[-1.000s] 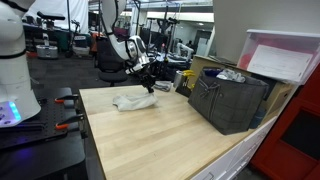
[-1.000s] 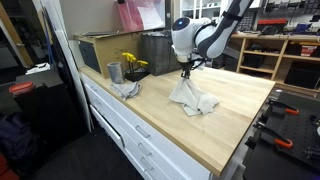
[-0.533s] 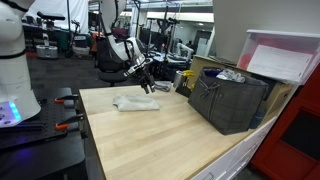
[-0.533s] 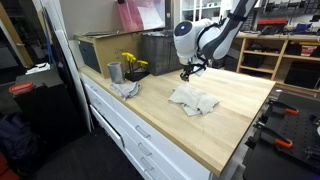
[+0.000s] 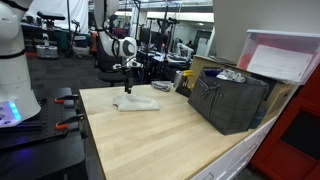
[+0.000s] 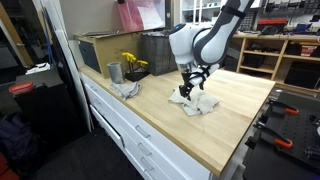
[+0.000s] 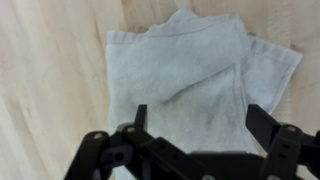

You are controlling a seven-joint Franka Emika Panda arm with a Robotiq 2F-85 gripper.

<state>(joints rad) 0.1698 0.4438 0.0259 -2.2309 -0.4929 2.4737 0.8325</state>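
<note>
The white cloth lies folded over itself [image 7: 178, 68] under my open gripper. My gripper needs to go down, pinch the cloth [image 7: 202, 108] close to its fold and pull it across to spread it out.
A crumpled white cloth [image 5: 135, 103] [image 6: 195, 101] lies flat on the light wooden tabletop [image 5: 160, 135] [image 6: 215, 130]. In the wrist view the cloth [image 7: 190, 75] fills the middle, folded over itself. My gripper [image 7: 198, 118] hangs just above it, open, with its two black fingers [image 7: 262, 122] spread wide and only cloth seen below the gap. In both exterior views the gripper [image 5: 128, 85] [image 6: 190, 88] points down over the cloth, near its end towards the arm.
A dark grey fabric bag [image 5: 228, 100] with items stands at one end of the table, a clear bin [image 5: 285, 58] behind it. A metal cup [image 6: 114, 72], another rag [image 6: 126, 89] and yellow flowers [image 6: 130, 62] sit by the far corner.
The gripper has opened and let go of the cloth, which dropped flat onto the table. The arm has swung and now points straight down over it.
</note>
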